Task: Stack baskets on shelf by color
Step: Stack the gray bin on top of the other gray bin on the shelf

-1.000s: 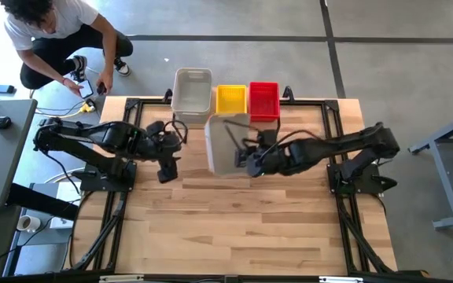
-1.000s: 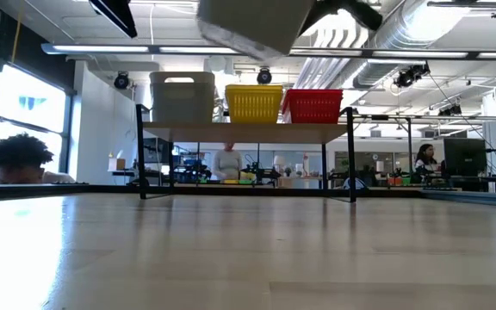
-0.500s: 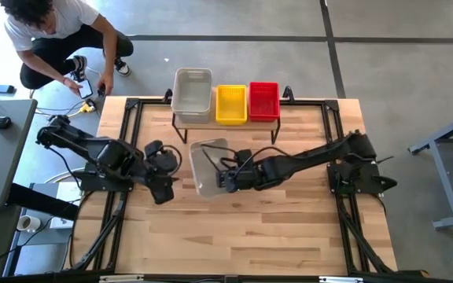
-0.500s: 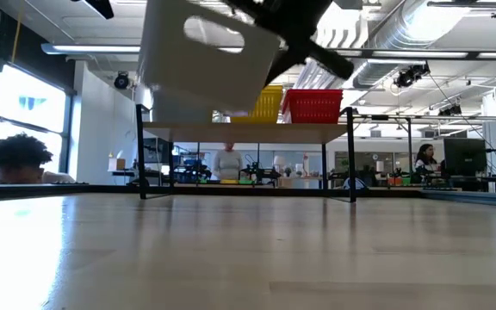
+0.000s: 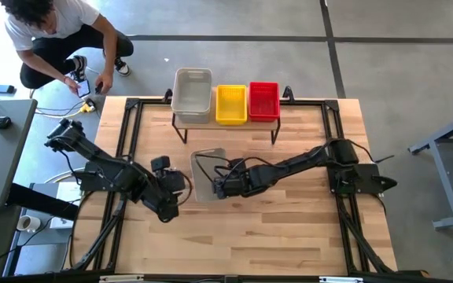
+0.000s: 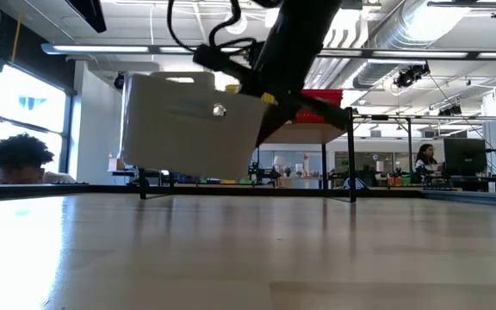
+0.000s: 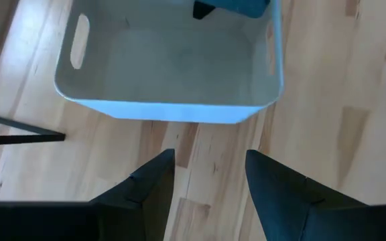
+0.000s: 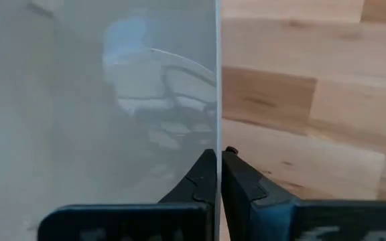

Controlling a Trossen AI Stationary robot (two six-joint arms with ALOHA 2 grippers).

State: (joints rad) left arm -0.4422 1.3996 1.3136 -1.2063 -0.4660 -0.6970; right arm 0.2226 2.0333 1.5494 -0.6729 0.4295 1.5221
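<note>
The pale grey basket [image 6: 188, 129] hangs over clear wood [image 6: 195, 212], open side up, so my right gripper should now bring it down until its bottom rests there, then let go.
My right gripper [image 5: 219, 185] is shut on a pale grey basket [image 5: 208, 174] and holds it over the middle of the table; the low view shows this basket [image 6: 188, 125] off the wood. My left gripper [image 7: 210, 164] is open just to the basket's left and near side, touching nothing, and looks down into the basket [image 7: 166, 60]. The shelf [image 5: 225, 122] stands at the far edge. On it rest a grey basket [image 5: 192, 93], a yellow one [image 5: 230, 104] and a red one [image 5: 263, 101], side by side. Other baskets are out of view. My right gripper pinches the grey basket's right long wall [image 8: 217, 100] at its rim, toward the near end, with one finger [image 8: 203, 177] inside and one outside. The fingers slant down from the table's right. The basket is lifted clear and sits about level, open side up.
A person [image 5: 53, 31] crouches on the floor beyond the table's far left corner. Black frame rails [image 5: 128, 141] run along the table's left and right sides. Bare wood [image 5: 258, 236] lies between the held basket and the near edge.
My right gripper has carried the grey basket away from the shelf, toward the near left and down, close above the table. The basket was tilted on the way and now sits about level. My left gripper has moved toward the near edge, ending beside the basket.
</note>
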